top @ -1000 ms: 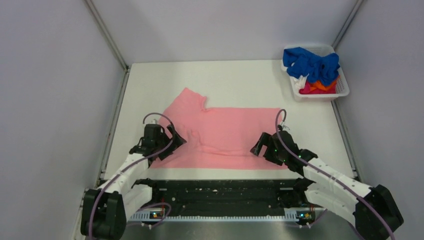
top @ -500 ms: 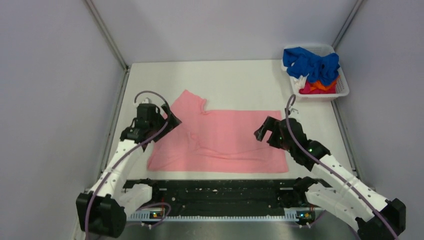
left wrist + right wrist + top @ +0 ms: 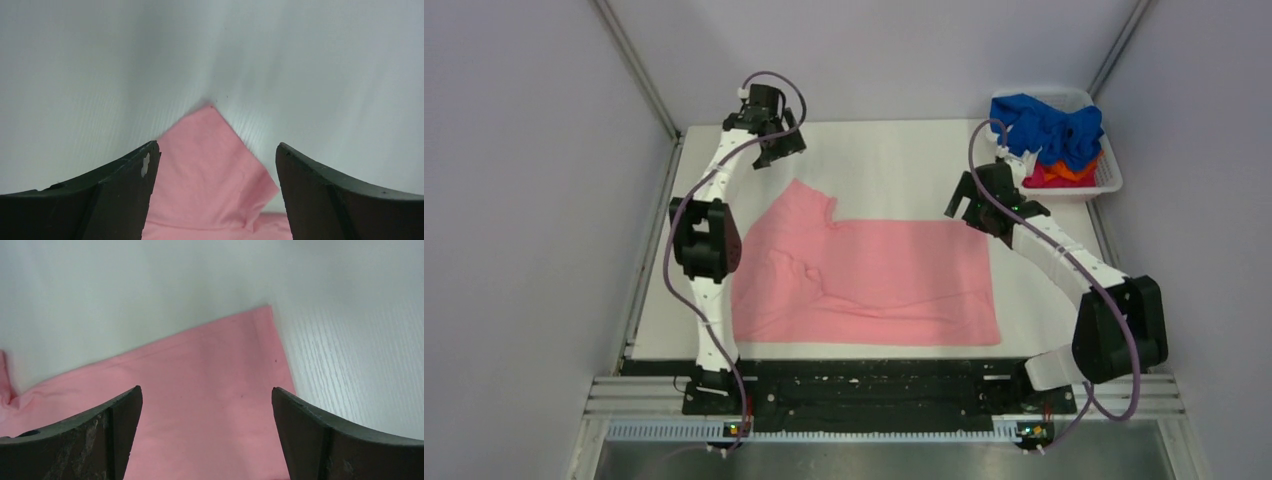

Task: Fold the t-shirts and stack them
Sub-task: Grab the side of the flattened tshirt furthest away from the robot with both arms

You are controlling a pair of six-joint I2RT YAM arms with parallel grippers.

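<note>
I see soft wrinkles (image 3: 798,264) across the sleeve's base (image 3: 803,203), so the sleeve will fold over while the t-shirt's near edge stays put when I bring the sleeve's tip back.
The salmon-pink t-shirt (image 3: 864,280) lies on the white table with its near side folded over, one sleeve pointing to the far left. My left gripper (image 3: 776,152) is open and empty, just beyond that sleeve tip; the left wrist view shows the sleeve (image 3: 212,165) between its fingers. My right gripper (image 3: 969,208) is open and empty above the shirt's far right corner, which shows in the right wrist view (image 3: 220,390). Blue (image 3: 1046,128), orange (image 3: 1074,172) and red (image 3: 1036,180) t-shirts lie crumpled in the basket.
A white plastic basket (image 3: 1106,185) stands at the far right corner of the table. Grey walls enclose the table on three sides. Metal rails run along the table's left and right edges.
Both arms have stretched away from the shirt's near edge toward the far side. The left gripper moved to the far sleeve, the right to the far right corner. The shirt still lies with a bunched ridge across its middle.
</note>
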